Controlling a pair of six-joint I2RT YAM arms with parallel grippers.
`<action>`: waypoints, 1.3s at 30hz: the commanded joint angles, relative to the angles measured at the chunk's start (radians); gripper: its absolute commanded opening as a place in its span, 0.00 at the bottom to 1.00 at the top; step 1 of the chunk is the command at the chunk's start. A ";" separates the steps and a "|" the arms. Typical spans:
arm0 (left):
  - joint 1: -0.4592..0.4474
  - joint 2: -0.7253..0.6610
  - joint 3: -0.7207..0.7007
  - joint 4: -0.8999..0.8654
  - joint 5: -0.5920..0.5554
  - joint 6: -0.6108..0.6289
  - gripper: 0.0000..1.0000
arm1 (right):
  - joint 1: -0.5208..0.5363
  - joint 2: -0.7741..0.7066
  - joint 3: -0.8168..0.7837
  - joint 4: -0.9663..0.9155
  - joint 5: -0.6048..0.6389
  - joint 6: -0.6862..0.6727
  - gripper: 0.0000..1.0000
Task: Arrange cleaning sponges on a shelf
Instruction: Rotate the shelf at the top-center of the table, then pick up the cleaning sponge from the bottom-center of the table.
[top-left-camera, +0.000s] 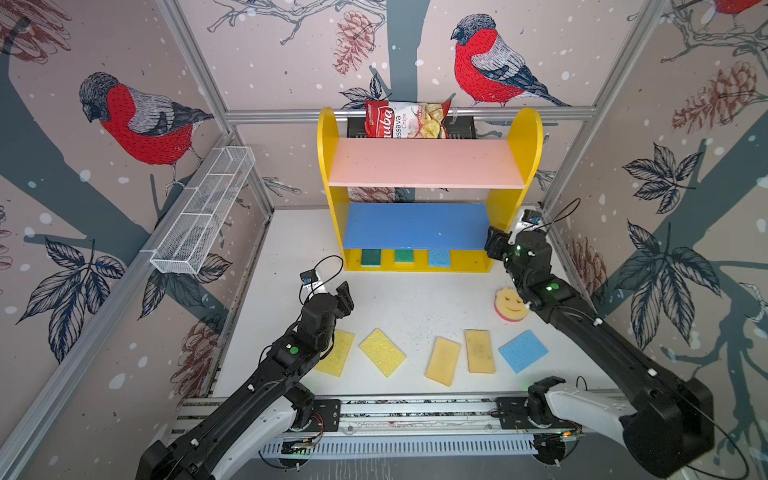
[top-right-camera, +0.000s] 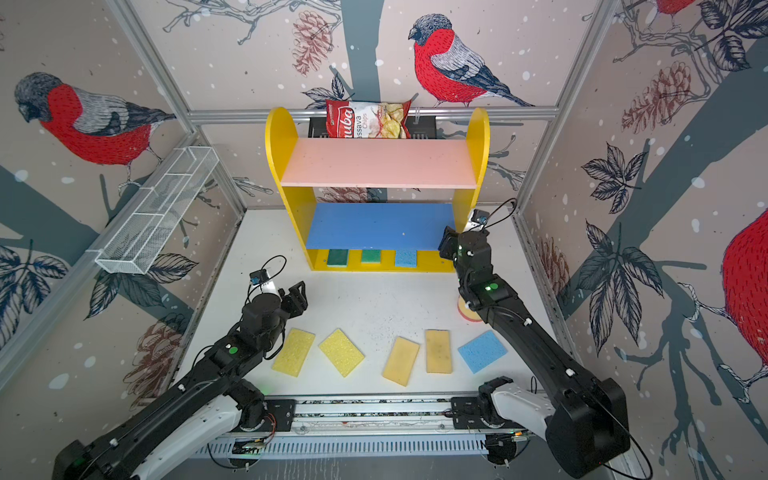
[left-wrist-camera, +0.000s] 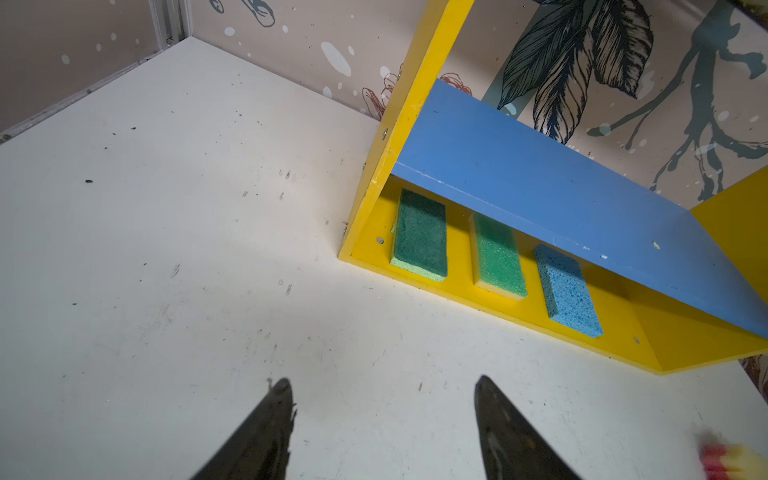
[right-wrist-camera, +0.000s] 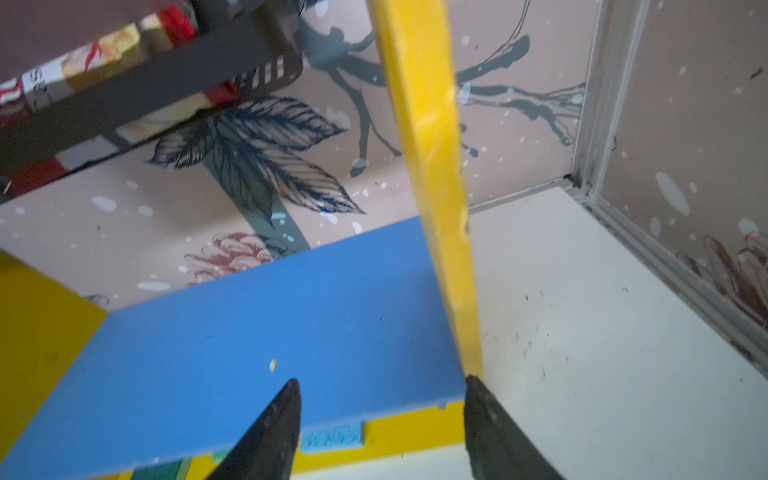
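My right gripper should keep moving toward the bright yellow sponge (top-left-camera: 382, 352) nearest the tan sponges, which lies clear of its neighbours, until the fingers are on both sides of its long edge (top-left-camera: 392, 342).
The shelf (top-left-camera: 424, 162) stands at the back, with a pink top board, a blue middle board (right-wrist-camera: 249, 332) and a yellow base. Three sponges lie in a row on its base: dark green (left-wrist-camera: 419, 235), green (left-wrist-camera: 496, 255) and light blue (left-wrist-camera: 567, 291). Several more sponges lie on the table in front: bright yellow (top-left-camera: 382, 352), tan (top-left-camera: 443, 360), blue (top-left-camera: 523, 351) and a round smiley (top-left-camera: 510, 305). My left gripper (top-left-camera: 347, 293) hovers open and empty over bare table. My right gripper (right-wrist-camera: 380, 382) is open and empty at the blue board's front right corner.
A white wire-mesh basket (top-left-camera: 203, 212) hangs on the left wall. A red chips bag (top-left-camera: 407, 118) sits in a black tray (top-left-camera: 461, 126) behind the shelf. The right arm passes over the smiley sponge. A metal rail (top-left-camera: 415, 409) runs along the front edge.
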 joint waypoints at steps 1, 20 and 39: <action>0.001 -0.013 -0.020 -0.044 -0.012 -0.020 0.69 | 0.110 -0.019 -0.050 -0.070 0.059 0.072 0.62; 0.000 -0.051 -0.181 -0.012 0.084 -0.127 0.67 | 0.527 0.355 -0.022 -0.068 -0.376 -0.008 0.59; 0.001 -0.020 -0.164 0.014 0.050 -0.097 0.68 | 0.716 0.761 0.141 -0.106 -0.502 -0.068 0.39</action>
